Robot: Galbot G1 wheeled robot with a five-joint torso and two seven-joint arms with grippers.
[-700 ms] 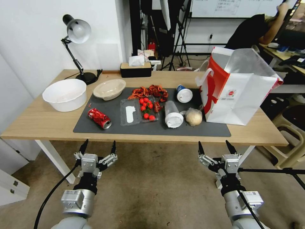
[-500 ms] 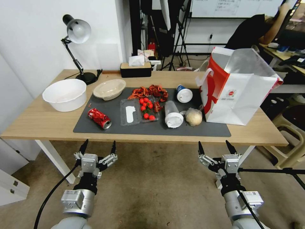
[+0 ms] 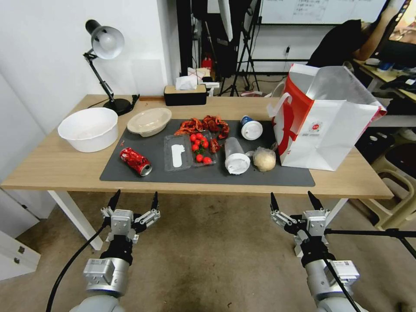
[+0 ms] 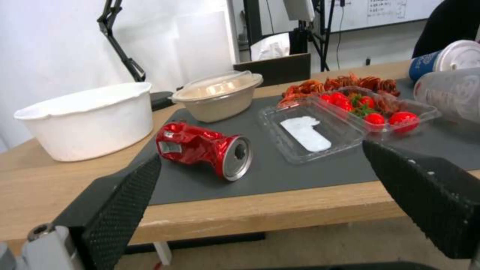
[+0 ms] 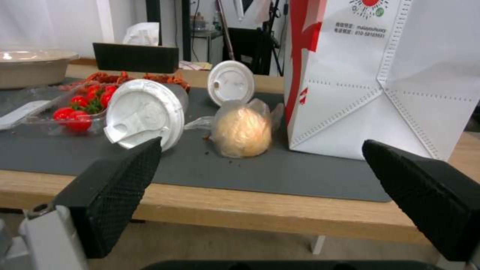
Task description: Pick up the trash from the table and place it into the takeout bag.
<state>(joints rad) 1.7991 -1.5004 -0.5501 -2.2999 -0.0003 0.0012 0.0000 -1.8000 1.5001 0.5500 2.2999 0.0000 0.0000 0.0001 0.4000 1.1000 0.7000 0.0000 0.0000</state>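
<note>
My gripper will bring the clear plastic cup (image 3: pixel 233 148) up with its lid still on when I lift it, because the white lid (image 3: pixel 237 164) sits closed around its rim.
On the light-wood table (image 3: pixel 56 167) lies a dark grey mat with trash: a crushed red can (image 3: pixel 135 161) (image 4: pixel 202 148), a clear plastic cup with white lid (image 3: pixel 236 157) (image 5: pixel 142 112) on its side, a round beige bun in a clear plastic bag (image 3: pixel 264 159) (image 5: pixel 243 132), a blue-white paper cup (image 3: pixel 251 128) (image 5: pixel 231 82) and a shallow beige bowl (image 3: pixel 149 121) (image 4: pixel 220 97). The white-and-red takeout bag (image 3: pixel 325 123) (image 5: pixel 380 75) stands open at the mat's right end. My left gripper (image 3: pixel 134 200) and right gripper (image 3: pixel 294 200) are open just in front of the table's front edge, a little higher than the table top, holding nothing.
A white tub (image 3: pixel 89 128), a desk lamp (image 3: pixel 104 47) and a black tissue box (image 3: pixel 185 93) stand toward the back. An open clear tray with tomatoes (image 3: pixel 190 149) and red crayfish shells (image 3: pixel 203 125) sit mid-mat. A chair (image 3: pixel 396 186) stands to the right.
</note>
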